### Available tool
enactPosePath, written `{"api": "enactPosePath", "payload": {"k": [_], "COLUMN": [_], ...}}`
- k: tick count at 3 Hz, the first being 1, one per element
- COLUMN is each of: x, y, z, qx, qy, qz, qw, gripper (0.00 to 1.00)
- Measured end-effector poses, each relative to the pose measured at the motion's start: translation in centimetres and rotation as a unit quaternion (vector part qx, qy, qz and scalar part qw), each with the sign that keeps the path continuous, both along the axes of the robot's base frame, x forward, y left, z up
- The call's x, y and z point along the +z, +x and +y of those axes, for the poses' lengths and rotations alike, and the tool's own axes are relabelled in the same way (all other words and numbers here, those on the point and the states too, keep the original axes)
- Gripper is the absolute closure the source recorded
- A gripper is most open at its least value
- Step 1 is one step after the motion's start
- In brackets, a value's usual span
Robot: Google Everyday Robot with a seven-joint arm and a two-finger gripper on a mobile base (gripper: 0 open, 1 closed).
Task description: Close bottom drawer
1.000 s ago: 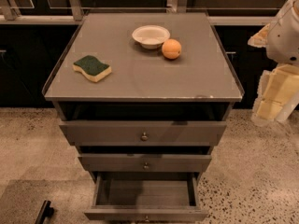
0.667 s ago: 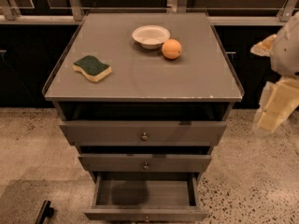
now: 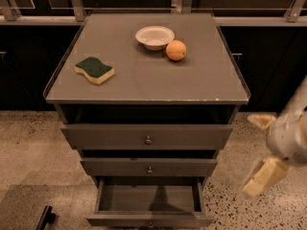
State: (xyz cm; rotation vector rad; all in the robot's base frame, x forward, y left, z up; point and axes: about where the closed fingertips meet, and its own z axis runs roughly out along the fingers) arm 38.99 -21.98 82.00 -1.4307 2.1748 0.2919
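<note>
The bottom drawer (image 3: 149, 218) has its sides (image 3: 200, 197) running straight back under the middle drawer. It should slide in square when I push it near its front corner.
The bottom drawer (image 3: 149, 218) of the grey-brown cabinet is pulled far out, its empty inside showing; its slim front panel lies at the lower edge of the view, the knob cut off there. My gripper (image 3: 259, 150) hangs to the right of the cabinet, about level with its top and apart from it. Its two cream fingers (image 3: 262, 178) are spread wide and hold nothing.
The top drawer (image 3: 147, 136) and middle drawer (image 3: 149, 166) are shut. On the cabinet top (image 3: 144, 80) lie a green-and-yellow sponge (image 3: 94, 70), a white bowl (image 3: 154, 37) and an orange (image 3: 176, 50). Speckled floor surrounds the cabinet; a dark object (image 3: 45, 218) lies at lower left.
My gripper has dropped from well above the cabinet top down to about its height, on the right. The drawers and the things on top have not moved.
</note>
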Motion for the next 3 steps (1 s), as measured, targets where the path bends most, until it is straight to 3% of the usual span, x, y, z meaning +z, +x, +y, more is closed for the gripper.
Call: {"api": "enactPosePath", "payload": {"k": [1, 3], "x": [-10.3, -11.8], "y": [-0.9, -0.8], "z": [0.7, 0.7], "qx": [-0.027, -0.033], "qy": [0.057, 0.061], "qz": [0.047, 0.052], "qw": [0.9969, 0.9962], "gripper": [0.00, 0.42]}}
